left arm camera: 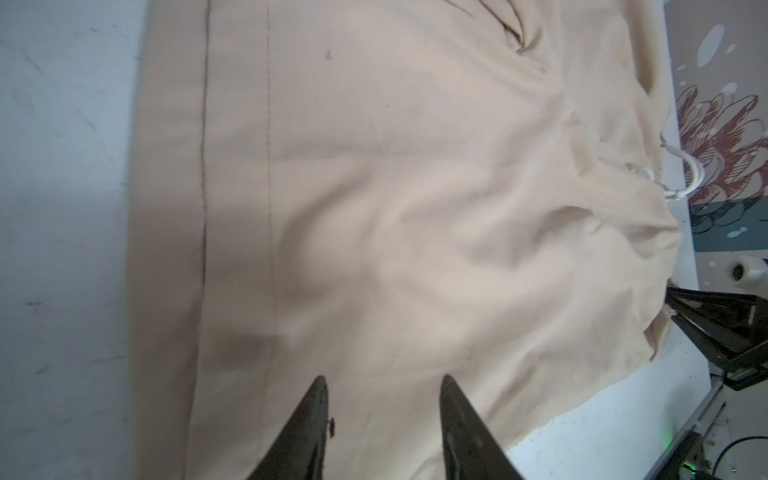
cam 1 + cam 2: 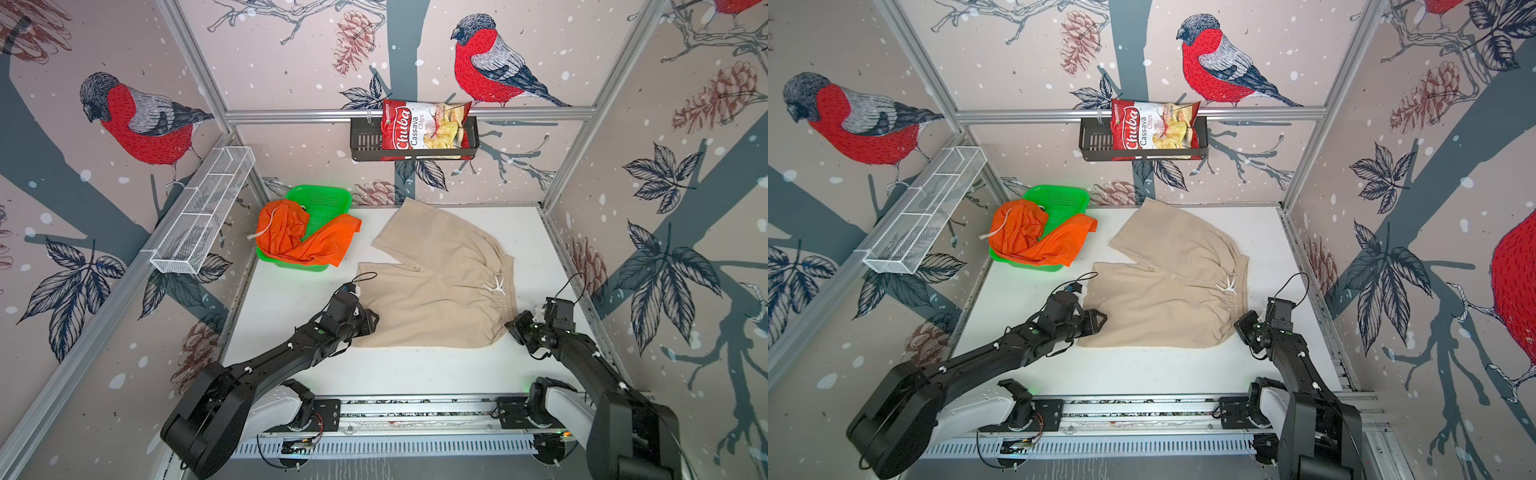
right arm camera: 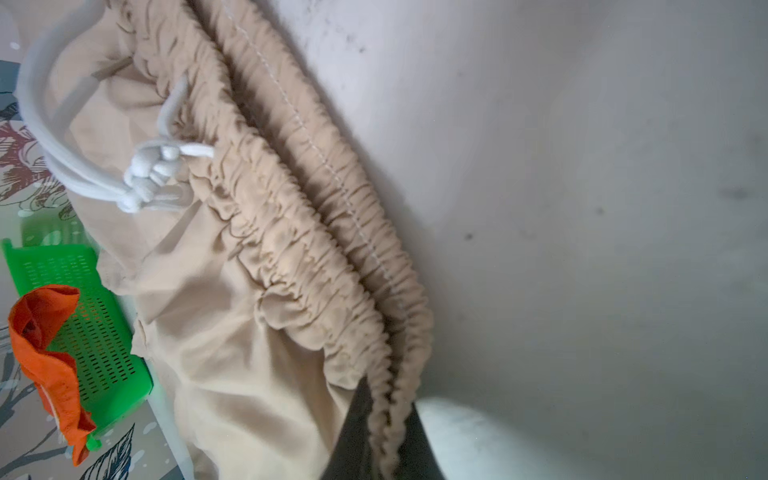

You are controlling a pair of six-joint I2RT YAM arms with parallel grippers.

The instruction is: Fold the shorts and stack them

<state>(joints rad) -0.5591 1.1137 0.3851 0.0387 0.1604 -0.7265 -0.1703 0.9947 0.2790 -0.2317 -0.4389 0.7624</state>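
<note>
The hem's near corner (image 2: 355, 345) lies loose and my right gripper holds only the waistband's near end (image 2: 503, 326), so next my left gripper takes hold of that corner before folding.
The beige shorts (image 2: 432, 286) (image 2: 1167, 291) lie spread flat on the white table, legs to the left and the gathered waistband (image 3: 316, 232) with its white drawstring (image 3: 153, 174) to the right. My left gripper (image 2: 372, 322) (image 1: 383, 379) is open, its fingers apart over the near leg by the hem. My right gripper (image 2: 512, 328) (image 3: 388, 395) is shut on the near end of the waistband. The orange shorts (image 2: 299, 237) (image 2: 1034, 237) lie crumpled in the green basket, one leg hanging over its rim.
The green mesh basket (image 2: 324, 199) stands at the back left of the table. A white wire shelf (image 2: 208, 208) hangs on the left wall. On the back wall a black rack (image 2: 363, 141) holds a chips bag (image 2: 419, 129). The arms' rail (image 2: 415, 411) runs along the front edge.
</note>
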